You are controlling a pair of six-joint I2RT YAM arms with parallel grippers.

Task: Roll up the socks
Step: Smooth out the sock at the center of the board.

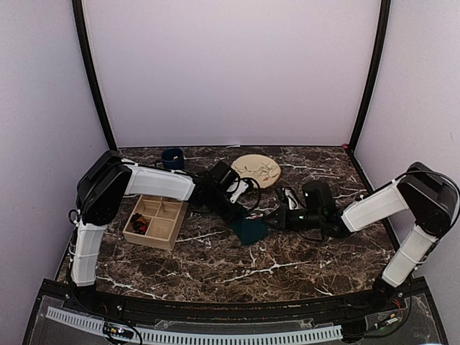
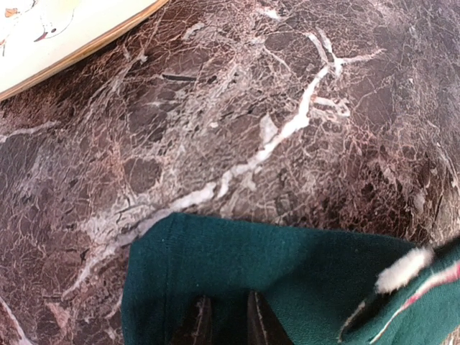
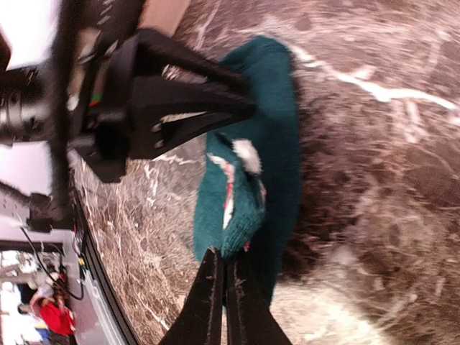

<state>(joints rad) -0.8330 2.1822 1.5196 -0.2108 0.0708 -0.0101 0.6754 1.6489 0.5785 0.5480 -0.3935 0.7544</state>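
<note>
Next, my right gripper pulls out flat the sock's white and pink end, which lies folded over, while my left gripper holds the sock's far end before rolling.
The dark teal-green sock lies mid-table between both grippers. In the left wrist view the sock fills the lower frame, and my left gripper is shut with a fold of it between the fingers. My right gripper is shut on the sock's near edge, where white and pink lining shows. The left gripper meets the sock's far side. In the top view the left gripper and right gripper flank the sock. A dark bundle with red and orange, probably the argyle socks, sits in the wooden box.
A wooden compartment box stands at the left. A dark blue mug is at the back left. A cream plate lies behind the sock, and its rim shows in the left wrist view.
</note>
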